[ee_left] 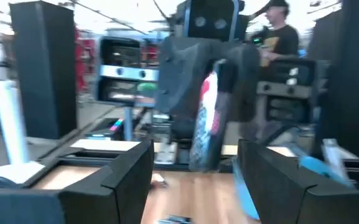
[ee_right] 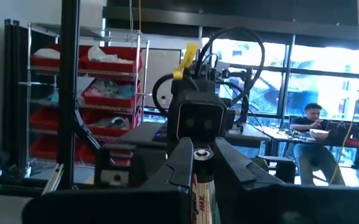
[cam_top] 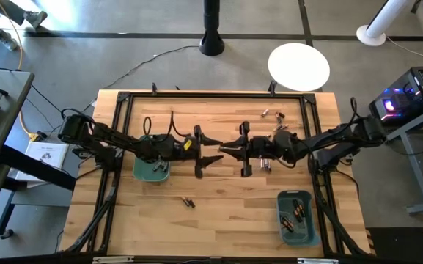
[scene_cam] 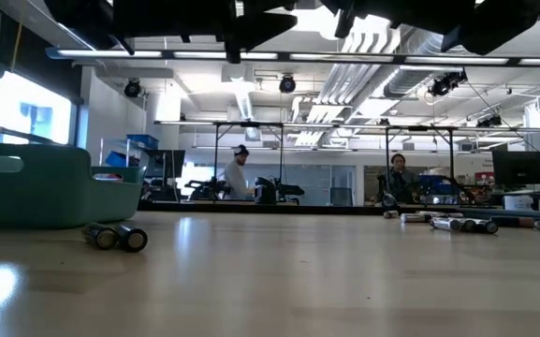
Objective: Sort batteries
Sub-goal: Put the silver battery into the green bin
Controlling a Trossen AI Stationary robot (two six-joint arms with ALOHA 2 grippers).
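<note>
My right gripper is holding the labelled battery [ee_right: 203,198] a long way from the teal bin next to my left gripper. So my left gripper should take the battery to that bin [cam_top: 151,172].
Both grippers hover above the table's middle, facing each other. My right gripper [cam_top: 227,150] [ee_right: 202,165] is shut on a dark battery [ee_right: 202,186] with a red-and-white label. My left gripper [cam_top: 215,149] [ee_left: 195,186] is open, its fingers spread just short of the right gripper's tips. Two loose batteries [cam_top: 188,202] [scene_cam: 115,237] lie on their sides a little in front of the table's middle. More batteries [cam_top: 265,166] [scene_cam: 452,224] lie under the right arm, and a few [cam_top: 273,114] by the far edge. Several dark batteries [cam_top: 293,215] lie in the right teal bin. My right gripper pinches the battery between its two fingers [ee_right: 182,165]. The battery's silvery end [ee_right: 202,154] shows at the fingertips, and its labelled body runs back between them. The fingers are about level and point toward the table's left. The battery is lifted clear of the table.
A teal bin [cam_top: 151,169] [scene_cam: 36,192] sits under the left arm, and another teal bin [cam_top: 310,227] sits at the near right. A black frame [cam_top: 123,99] runs along the table's edges. People are at desks in the room beyond the table.
</note>
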